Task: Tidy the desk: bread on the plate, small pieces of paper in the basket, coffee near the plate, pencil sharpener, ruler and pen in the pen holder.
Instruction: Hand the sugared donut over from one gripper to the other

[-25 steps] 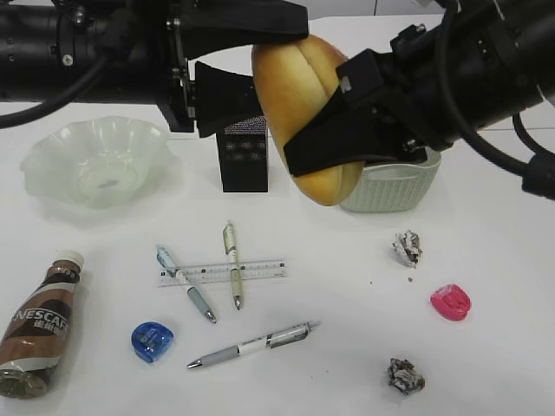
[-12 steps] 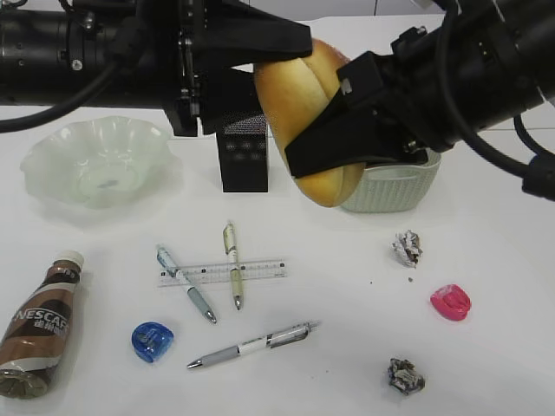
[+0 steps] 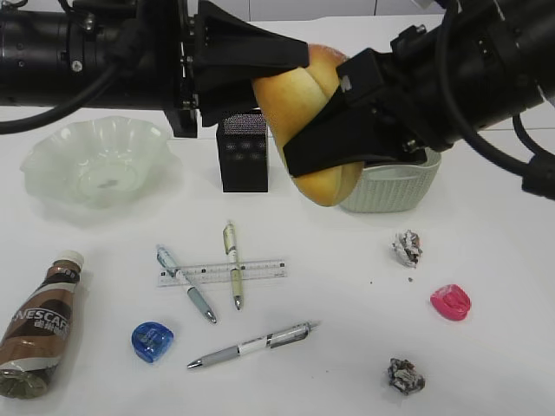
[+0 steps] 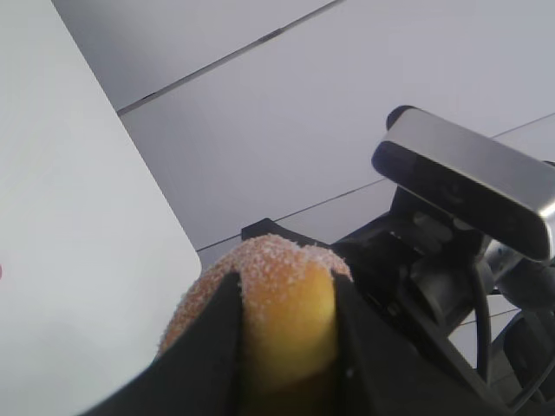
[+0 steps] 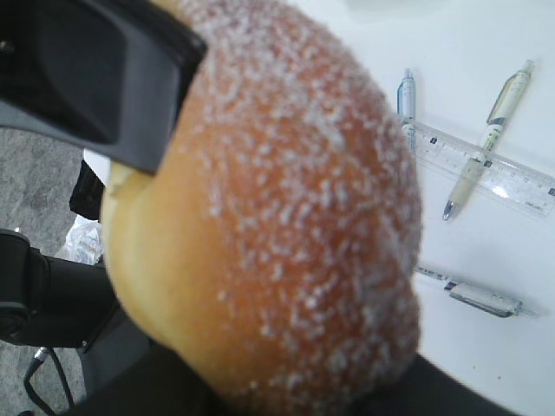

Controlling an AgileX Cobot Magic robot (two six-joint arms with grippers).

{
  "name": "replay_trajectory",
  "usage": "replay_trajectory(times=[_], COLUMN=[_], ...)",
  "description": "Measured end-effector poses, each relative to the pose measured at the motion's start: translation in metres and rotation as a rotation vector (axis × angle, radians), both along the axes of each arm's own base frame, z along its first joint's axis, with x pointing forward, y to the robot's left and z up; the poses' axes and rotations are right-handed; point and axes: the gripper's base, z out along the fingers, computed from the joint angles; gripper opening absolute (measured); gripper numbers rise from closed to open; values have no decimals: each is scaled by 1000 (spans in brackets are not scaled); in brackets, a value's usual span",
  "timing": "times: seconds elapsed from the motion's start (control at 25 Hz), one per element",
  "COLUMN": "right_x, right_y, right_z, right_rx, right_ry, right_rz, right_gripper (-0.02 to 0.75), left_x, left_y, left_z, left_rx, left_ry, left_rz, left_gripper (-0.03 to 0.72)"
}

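Observation:
The bread's lower part [image 3: 331, 184] is in my right gripper, far from the glass plate [image 3: 102, 165]. I should open my right gripper and bring the bread over with my left gripper.
A sugared bread roll [image 3: 303, 104] hangs in the air above the table's middle. My right gripper [image 3: 334, 147] is shut on its lower part. My left gripper [image 3: 282, 74] has a finger on each side of its top; in the left wrist view the jaws [image 4: 286, 295] press the bread [image 4: 277, 260]. The bread [image 5: 286, 225] fills the right wrist view. The glass plate [image 3: 91, 160] is at the left, the black pen holder [image 3: 243, 152] behind the bread, the basket [image 3: 390, 186] at the right. The coffee bottle [image 3: 39, 325] lies front left.
A ruler [image 3: 221, 273] and three pens [image 3: 186, 284] [image 3: 232, 264] [image 3: 253, 344] lie at the centre front. A blue sharpener [image 3: 152, 341] and a pink sharpener [image 3: 450, 302] are near the front. Two paper balls [image 3: 407, 247] [image 3: 404, 375] lie at the right.
My left gripper has closed, and its fingers now reach over the top of the bread. The right gripper and the bread have stayed in place.

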Motion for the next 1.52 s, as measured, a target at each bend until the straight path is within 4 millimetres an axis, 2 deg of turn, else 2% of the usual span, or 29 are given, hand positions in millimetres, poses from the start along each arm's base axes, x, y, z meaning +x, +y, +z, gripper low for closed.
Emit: replay_trajectory(times=[0.2, 0.28, 0.36, 0.52, 0.6, 1.52], right_x=[0, 0, -1, -3, -4, -5], right_y=[0, 0, 0, 1, 2, 1], right_z=[0, 0, 0, 0, 1, 0], right_rx=[0, 2, 3, 12, 29, 17], right_ry=[0, 6, 22, 60, 73, 79], right_rz=[0, -4, -5, -3, -7, 5], right_gripper=[195, 221, 303, 581, 632, 647], left_x=[0, 0, 0, -4, -7, -8], left_y=[0, 0, 0, -2, -4, -6], left_z=[0, 0, 0, 1, 1, 0], left_rx=[0, -1, -3, -9, -17, 8], left_ry=[0, 0, 0, -1, -1, 7], left_rz=[0, -2, -5, -34, -60, -78], left_gripper=[179, 178, 177, 176, 176, 174])
